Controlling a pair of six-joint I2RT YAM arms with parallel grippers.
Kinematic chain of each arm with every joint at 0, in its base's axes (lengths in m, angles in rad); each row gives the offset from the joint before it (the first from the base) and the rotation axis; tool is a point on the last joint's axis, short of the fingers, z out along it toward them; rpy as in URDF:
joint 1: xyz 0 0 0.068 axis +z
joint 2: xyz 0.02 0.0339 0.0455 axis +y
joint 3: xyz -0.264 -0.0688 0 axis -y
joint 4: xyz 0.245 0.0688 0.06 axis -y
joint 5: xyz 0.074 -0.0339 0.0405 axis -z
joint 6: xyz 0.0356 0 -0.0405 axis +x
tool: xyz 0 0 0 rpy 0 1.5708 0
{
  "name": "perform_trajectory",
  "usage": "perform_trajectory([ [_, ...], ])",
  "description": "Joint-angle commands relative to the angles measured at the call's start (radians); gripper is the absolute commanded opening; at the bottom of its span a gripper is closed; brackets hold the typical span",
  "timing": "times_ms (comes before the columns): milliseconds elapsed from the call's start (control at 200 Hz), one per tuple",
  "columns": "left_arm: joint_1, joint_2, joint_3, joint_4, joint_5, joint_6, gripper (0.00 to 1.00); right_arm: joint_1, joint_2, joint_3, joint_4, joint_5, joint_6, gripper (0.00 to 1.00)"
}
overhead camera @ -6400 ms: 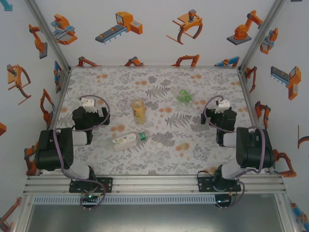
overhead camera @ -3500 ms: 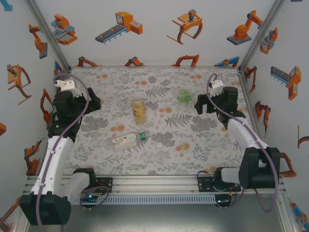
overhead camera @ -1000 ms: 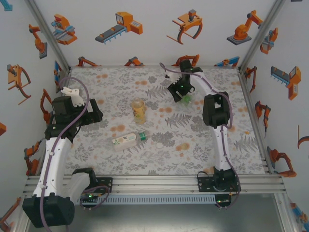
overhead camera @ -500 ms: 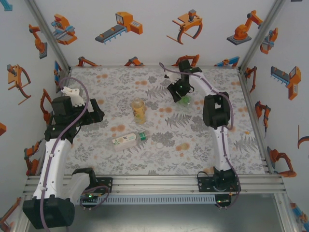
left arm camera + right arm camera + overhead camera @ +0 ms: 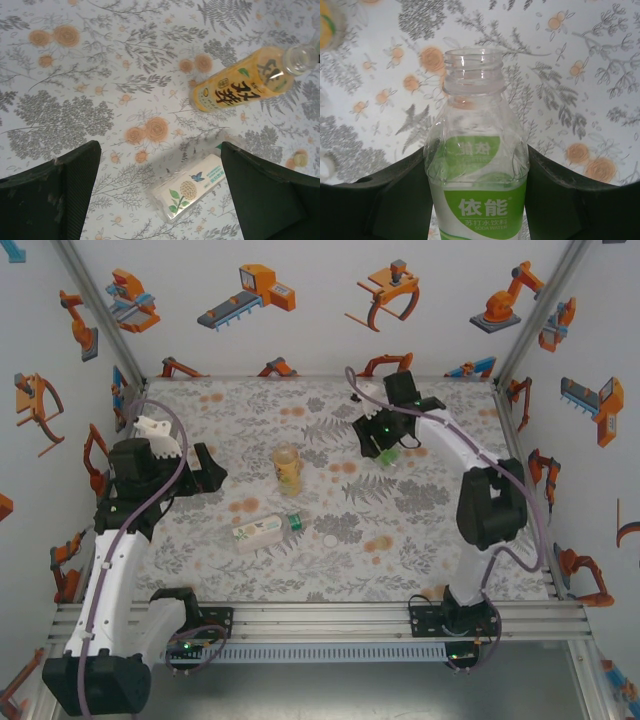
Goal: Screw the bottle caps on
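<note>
My right gripper's fingers are on the green-labelled bottle's upper part [image 5: 477,150], so I should keep my left gripper moving toward the bottle's label [image 5: 482,212] and close it below those fingers.
A small white cap [image 5: 329,539] lies loose on the mat, right of the pale-labelled bottle [image 5: 260,531], which lies on its side. A green label band [image 5: 294,521] sits near that bottle's right end, with clear plastic beyond it. The amber tea bottle [image 5: 288,468] stands upright with an open neck [image 5: 298,57]. My right gripper [image 5: 380,444] is shut on the small green-labelled bottle [image 5: 477,200]; its threaded neck [image 5: 472,70] has no cap. My left gripper [image 5: 206,472] hangs open above the mat, left of the tea bottle. The lying bottle [image 5: 192,192] shows below, between its fingers [image 5: 75,175].
The flowered mat [image 5: 430,530] covers the table, walled in by panels printed with robots. An aluminium rail [image 5: 320,618] with both arm bases runs along the near edge. The right arm's links reach over the right half of the mat.
The right gripper, with the green bottle, has shifted a little right and nearer, and its elbow has swung out to the right. The left gripper has edged right toward the tea bottle.
</note>
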Motion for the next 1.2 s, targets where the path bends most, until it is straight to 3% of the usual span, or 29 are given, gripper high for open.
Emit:
perform_trajectory([
  [0, -0.025, -0.012, 0.024, 0.06, 0.077, -0.033, 0.98, 0.014, -0.115, -0.102, 0.093, -0.031, 0.087, 0.43],
  [170, -0.084, -0.051, 0.011, 0.195, 0.165, -0.131, 1.0, 0.03, -0.295, -0.271, 0.214, -0.079, 0.195, 0.42],
  [441, -0.19, -0.142, -0.07, 0.503, 0.143, -0.339, 0.99, 0.057, -0.568, -0.493, 0.46, -0.193, 0.42, 0.4],
  [536, -0.253, -0.133, -0.069, 0.54, 0.16, -0.331, 0.93, 0.067, -0.638, -0.566, 0.61, -0.245, 0.521, 0.39],
  [731, -0.456, -0.096, -0.095, 0.683, 0.186, -0.274, 0.95, 0.092, -0.75, -0.698, 0.962, -0.326, 0.737, 0.36],
  [876, -0.539, -0.039, -0.108, 0.831, 0.245, -0.307, 0.94, 0.109, -0.8, -0.737, 1.159, -0.376, 0.861, 0.35],
  [1036, -0.661, -0.002, -0.124, 0.994, 0.272, -0.238, 0.94, 0.148, -0.838, -0.738, 1.282, -0.422, 0.936, 0.33],
  [1197, -0.75, 0.022, -0.101, 1.021, 0.279, -0.163, 0.95, 0.21, -0.869, -0.709, 1.336, -0.459, 0.943, 0.32],
])
